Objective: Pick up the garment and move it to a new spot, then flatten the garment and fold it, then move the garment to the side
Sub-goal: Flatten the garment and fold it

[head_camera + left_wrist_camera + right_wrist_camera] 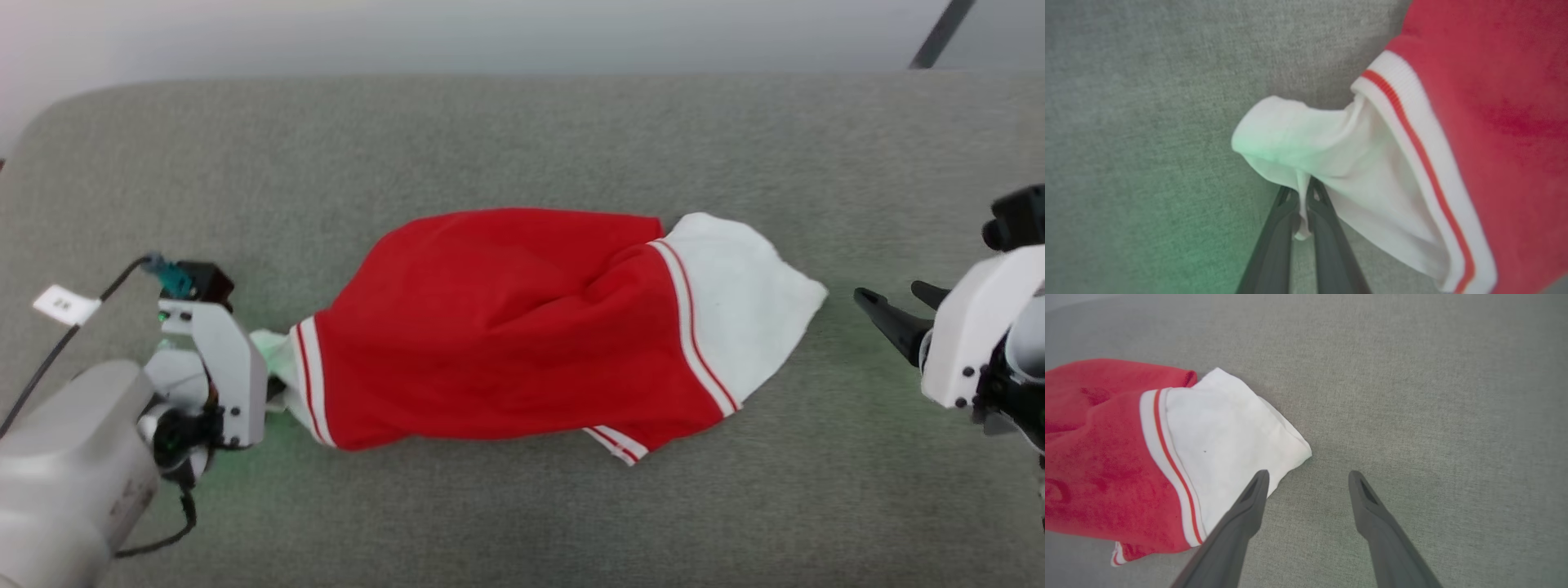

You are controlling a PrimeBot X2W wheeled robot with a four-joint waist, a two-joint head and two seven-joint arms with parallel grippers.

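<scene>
My grippers will make the garment's red body (470, 333) hang open as a broad sheet when I lift both sleeves, because limp folds (585, 297) bunch up the garment between its white sleeves.
The garment (506, 327), a bright red shirt with white sleeves edged by thin red stripes, lies bunched across the middle of the grey surface. Its left white sleeve (1331, 155) is pinched between the two dark fingers of my left gripper (1301, 196), which is shut on it. In the head view the left gripper (273, 367) sits at the garment's left end. The right white sleeve (1224, 433) lies flat. My right gripper (1308, 477) hovers open just beside that sleeve's tip, and the head view shows the right gripper (898, 306) apart from the cloth.
The grey fabric-covered surface (522, 139) stretches wide around the garment, with its rounded far edge at the top. A black cable with a white tag (65, 306) runs along my left arm. A dark bar (939, 33) leans at the top right.
</scene>
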